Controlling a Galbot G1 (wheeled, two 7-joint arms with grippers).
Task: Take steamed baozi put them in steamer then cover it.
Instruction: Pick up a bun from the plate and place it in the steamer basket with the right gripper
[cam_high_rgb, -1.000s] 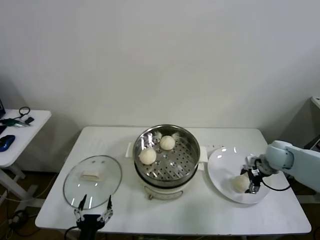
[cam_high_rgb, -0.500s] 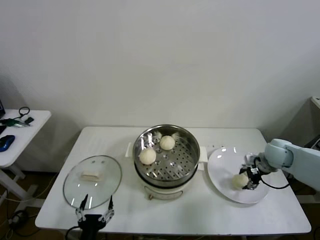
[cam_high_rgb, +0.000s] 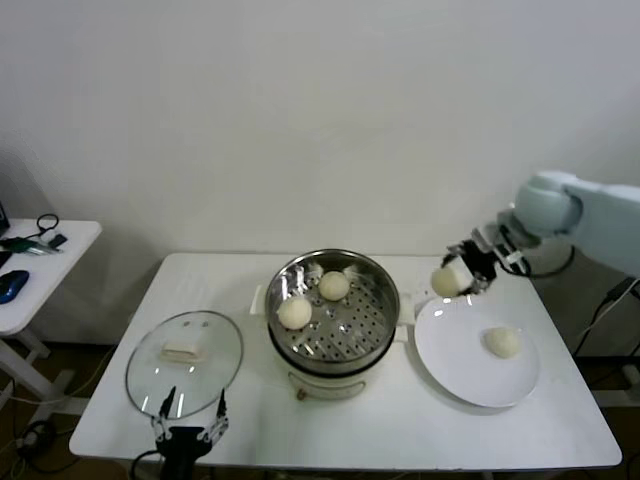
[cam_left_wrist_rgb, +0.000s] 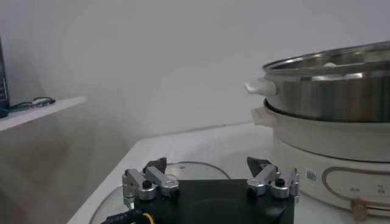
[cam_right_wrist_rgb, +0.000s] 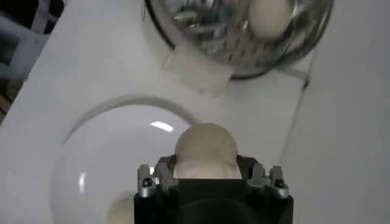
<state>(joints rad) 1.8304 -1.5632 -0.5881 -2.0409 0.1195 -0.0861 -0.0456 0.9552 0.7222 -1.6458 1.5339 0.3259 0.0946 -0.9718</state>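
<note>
The front of the steamer's bottom (cam_high_rgb: 332, 342) lacks baozi, so my right gripper should continue to bring its baozi across, releasing it low over that open part of the bottom.
My right gripper (cam_high_rgb: 458, 276) is shut on a cream-white baozi (cam_high_rgb: 447, 281), held in the air above the far left rim of the white plate (cam_high_rgb: 455, 345). The right wrist view shows that baozi (cam_right_wrist_rgb: 206, 149) between the fingers. A second baozi (cam_high_rgb: 502, 342) lies on the plate. Two baozi (cam_high_rgb: 295, 312) (cam_high_rgb: 334, 285) rest in the shiny steamer (cam_high_rgb: 383, 318), seen side-on as the steamer (cam_left_wrist_rgb: 329, 97) in the left wrist view. The glass cover (cam_high_rgb: 150, 375) with its cream handle lies flat left of the steamer. My left gripper (cam_high_rgb: 188, 412) waits open at the table's front edge by the cover.
The white table (cam_high_rgb: 400, 430) carries everything. A small side table (cam_high_rgb: 60, 262) with cables and a blue object stands at the far left. A white wall runs behind the table.
My right gripper closed on one baozi on the plate, lifted it and carried it up and left toward the steamer. The other baozi stays on the plate. The left arm has not moved.
</note>
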